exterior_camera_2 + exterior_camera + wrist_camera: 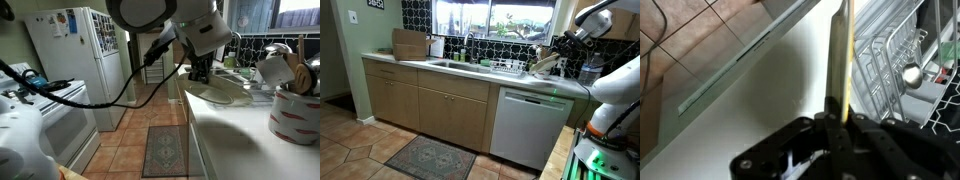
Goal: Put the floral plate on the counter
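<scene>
The floral plate [224, 93] hangs slanted from my gripper over the counter, so I'll tip my wrist down and set the plate flat on the clear countertop [236, 135] before opening.
My gripper [843, 122] is shut on the rim of the floral plate [844, 55], which shows edge-on as a thin pale yellow strip in the wrist view. In an exterior view the plate [222, 96] is a pale oval hanging tilted just above the counter [235, 145], below the gripper [200, 68]. In an exterior view the gripper [558, 50] holds the plate [545, 66] over the right end of the counter [470, 74], beside the dish rack. I cannot tell whether the plate touches the counter.
A wire dish rack [895, 60] with dishes stands right beside the plate. A white pitcher [272, 68] and a patterned canister [295, 115] stand nearby. A sink [445, 65], a cardboard box [410, 43] and a white dishwasher [530, 125] lie along the counter.
</scene>
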